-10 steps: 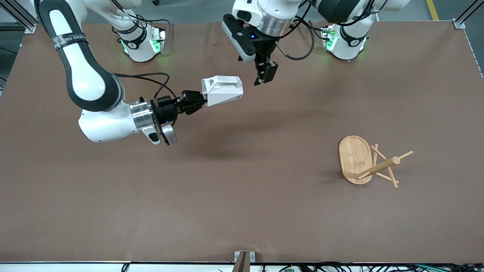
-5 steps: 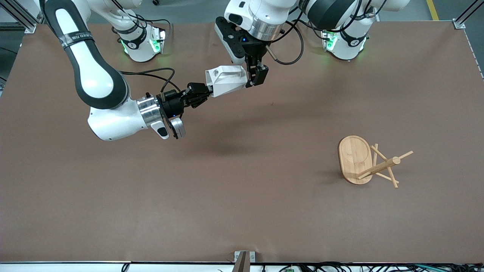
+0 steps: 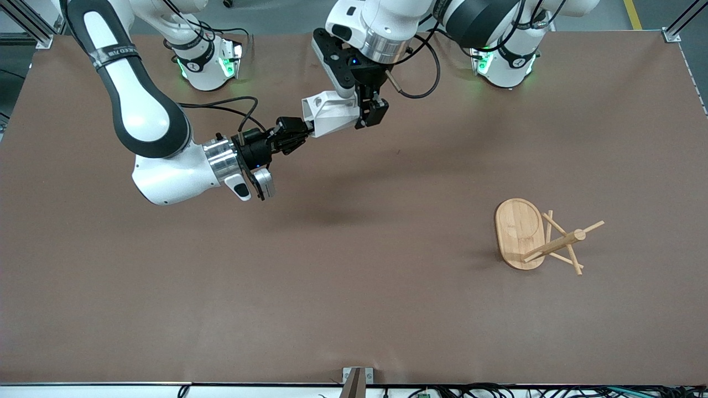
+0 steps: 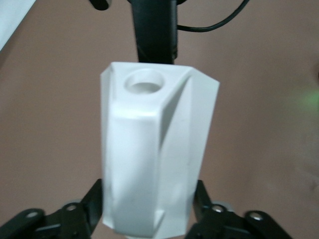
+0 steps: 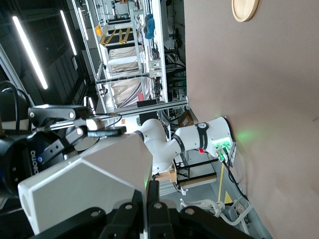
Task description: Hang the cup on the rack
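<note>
My right gripper is pinching the cup's side (image 3: 318, 120) far from the rack (image 3: 545, 244), so it should open and back away before my left gripper carries the cup to the rack.
The white faceted cup (image 3: 332, 113) is held in the air, lying sideways, over the table's middle near the robots' bases. My right gripper (image 3: 303, 131) is shut on one end of it; in the right wrist view its fingers (image 5: 151, 191) pinch a thin wall of the cup (image 5: 89, 184). My left gripper (image 3: 369, 113) is at the cup's other end, open, with one finger close on each side of the cup (image 4: 154, 164). The handle tab's round hole (image 4: 145, 82) faces the left wrist camera. The bamboo rack (image 3: 553, 243) rests on the table toward the left arm's end, apart from both grippers.
The brown table (image 3: 354, 287) carries only the rack, whose oval base (image 3: 519, 232) also shows in the right wrist view (image 5: 244, 10). Both arm bases with green lights stand along the table's edge by the robots.
The right arm has carried the cup up toward the bases. The left gripper has come down and across, from apart from the cup to straddling its free end.
</note>
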Robot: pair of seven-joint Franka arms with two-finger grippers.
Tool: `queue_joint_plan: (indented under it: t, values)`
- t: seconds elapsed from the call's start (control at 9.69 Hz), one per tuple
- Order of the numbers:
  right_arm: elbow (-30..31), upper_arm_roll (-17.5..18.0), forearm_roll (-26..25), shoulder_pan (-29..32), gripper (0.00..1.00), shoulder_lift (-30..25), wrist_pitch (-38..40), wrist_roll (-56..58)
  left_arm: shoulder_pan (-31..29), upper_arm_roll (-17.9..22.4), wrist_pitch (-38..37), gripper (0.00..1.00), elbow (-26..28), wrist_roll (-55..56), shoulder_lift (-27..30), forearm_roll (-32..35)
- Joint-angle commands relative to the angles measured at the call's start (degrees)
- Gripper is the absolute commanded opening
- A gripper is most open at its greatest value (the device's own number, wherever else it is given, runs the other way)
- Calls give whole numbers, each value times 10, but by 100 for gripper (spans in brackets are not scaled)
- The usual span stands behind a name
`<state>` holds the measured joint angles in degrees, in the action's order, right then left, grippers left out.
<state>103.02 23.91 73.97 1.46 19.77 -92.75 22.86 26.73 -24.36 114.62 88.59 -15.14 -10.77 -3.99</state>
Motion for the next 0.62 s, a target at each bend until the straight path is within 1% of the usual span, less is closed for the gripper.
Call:
queue_joint_plan:
  t: [0.0,0.1,0.21,0.31,0.52]
  values:
    - [5,17,-2,11,1,-15,11,-5,1,1,6,63,0,1,-20,12]
    - [5,17,-2,11,1,-15,10,-5,1,1,6,41,1,1,-20,12]
    - [3,23,-2,15,11,-15,13,-6,2,1,7,19,1,2,-20,12]
    - [3,23,-3,17,98,-18,12,-6,2,1,6,3,0,4,-20,11]
    - [3,18,-10,21,100,-42,5,-6,-6,2,6,0,0,4,-19,10]
